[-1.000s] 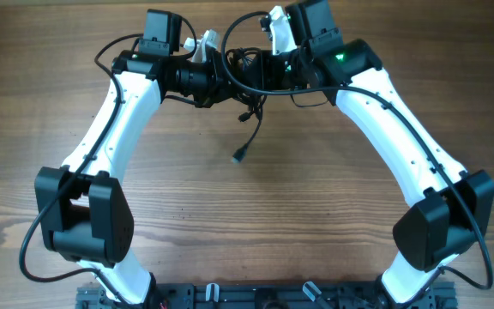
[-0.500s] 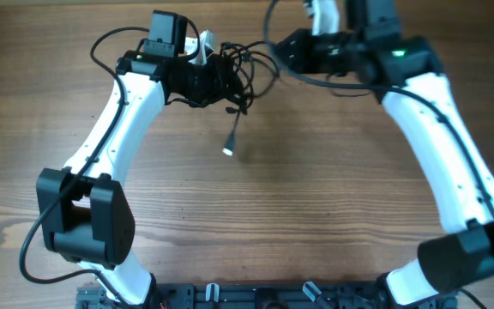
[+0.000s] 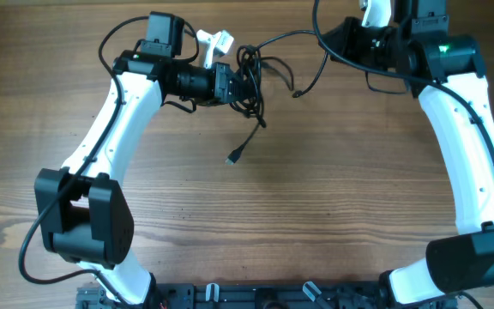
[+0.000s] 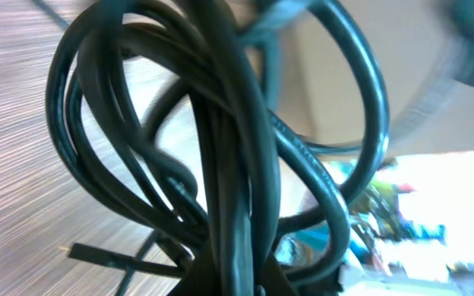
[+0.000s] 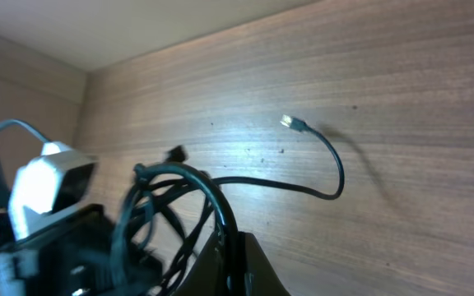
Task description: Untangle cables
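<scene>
Next, I move my right gripper back next to the bundle (image 3: 254, 79) for a new grip, because the cable (image 3: 281, 38) in my right gripper stretches into loops that are still bunched up at my left gripper.
A tangled bundle of thin black cables (image 3: 249, 75) hangs at the far middle of the table. My left gripper (image 3: 230, 83) is shut on it. The bundle fills the left wrist view (image 4: 220, 164), with the jaws (image 4: 253, 279) clamped on its strands. One strand drops to a silver-tipped plug (image 3: 231, 158) near the wood. My right gripper (image 3: 331, 41) is shut on one black cable (image 3: 286, 37) stretched out from the bundle. The right wrist view shows the jaws (image 5: 230, 263) pinching that cable. The cable's loose end with a small plug (image 5: 290, 123) curls over the table (image 3: 297, 93).
The wooden table (image 3: 316, 189) lies under both arms. The white left arm (image 3: 114, 112) and white right arm (image 3: 470, 146) run down each side. The left wrist camera housing (image 5: 48, 181) shows at the right wrist view's left edge.
My right gripper has moved right and back, away from the left one, drawing one cable out of the bundle. The left gripper has kept the bundle and turned slightly; the dangling plug swung.
</scene>
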Tool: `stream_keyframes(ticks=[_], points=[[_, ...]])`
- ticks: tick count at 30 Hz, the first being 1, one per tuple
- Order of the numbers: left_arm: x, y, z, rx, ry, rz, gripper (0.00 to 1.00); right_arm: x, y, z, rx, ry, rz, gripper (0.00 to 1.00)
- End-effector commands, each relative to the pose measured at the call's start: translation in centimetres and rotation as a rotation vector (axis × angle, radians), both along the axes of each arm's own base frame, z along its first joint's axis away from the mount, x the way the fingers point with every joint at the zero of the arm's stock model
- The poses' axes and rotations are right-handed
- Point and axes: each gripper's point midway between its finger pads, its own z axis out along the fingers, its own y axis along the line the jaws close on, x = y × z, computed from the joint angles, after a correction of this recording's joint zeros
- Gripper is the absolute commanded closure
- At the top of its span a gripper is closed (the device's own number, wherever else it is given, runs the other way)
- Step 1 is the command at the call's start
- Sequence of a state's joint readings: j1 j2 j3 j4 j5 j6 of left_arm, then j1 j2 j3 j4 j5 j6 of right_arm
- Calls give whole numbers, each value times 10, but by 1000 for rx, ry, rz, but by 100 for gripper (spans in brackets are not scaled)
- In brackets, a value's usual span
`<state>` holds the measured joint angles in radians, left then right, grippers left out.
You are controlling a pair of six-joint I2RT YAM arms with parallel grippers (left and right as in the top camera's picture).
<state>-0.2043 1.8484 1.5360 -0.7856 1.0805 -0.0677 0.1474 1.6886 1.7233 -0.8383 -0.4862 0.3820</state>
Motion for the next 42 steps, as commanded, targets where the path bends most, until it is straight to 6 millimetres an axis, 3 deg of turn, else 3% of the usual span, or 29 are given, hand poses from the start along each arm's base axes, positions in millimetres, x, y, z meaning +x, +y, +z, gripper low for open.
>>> stream_keyframes(ticks=[1,3,4,6,8,14,17,22,32,36,40,42], points=[[-23,-10,44,-268,-120,-181,96,6,0,-14,-50,18,-4,96],[-20,-8,40,-247,-123,-168,96,6,1,-20,-73,11,36,56],[-17,-7,36,-223,-122,-155,96,5,2,-19,-69,11,47,42],[-9,-4,22,-133,-89,-97,96,-1,12,-14,-38,-8,118,23],[3,4,2,-10,-23,2,96,-9,24,-10,4,-11,187,16],[26,28,-32,200,175,277,96,-27,71,-21,-67,0,248,18],[26,27,-31,191,220,300,96,-34,91,-31,-98,22,258,20],[22,22,-26,153,243,279,96,-35,115,-64,-118,83,309,36],[19,19,-22,125,252,258,96,1,121,-95,-154,41,263,49],[17,17,-19,108,253,243,96,11,116,-115,-182,80,201,63],[17,17,-19,108,250,241,96,16,107,-126,-224,92,164,93],[18,18,-19,110,230,234,96,21,91,-124,-229,111,103,96]])
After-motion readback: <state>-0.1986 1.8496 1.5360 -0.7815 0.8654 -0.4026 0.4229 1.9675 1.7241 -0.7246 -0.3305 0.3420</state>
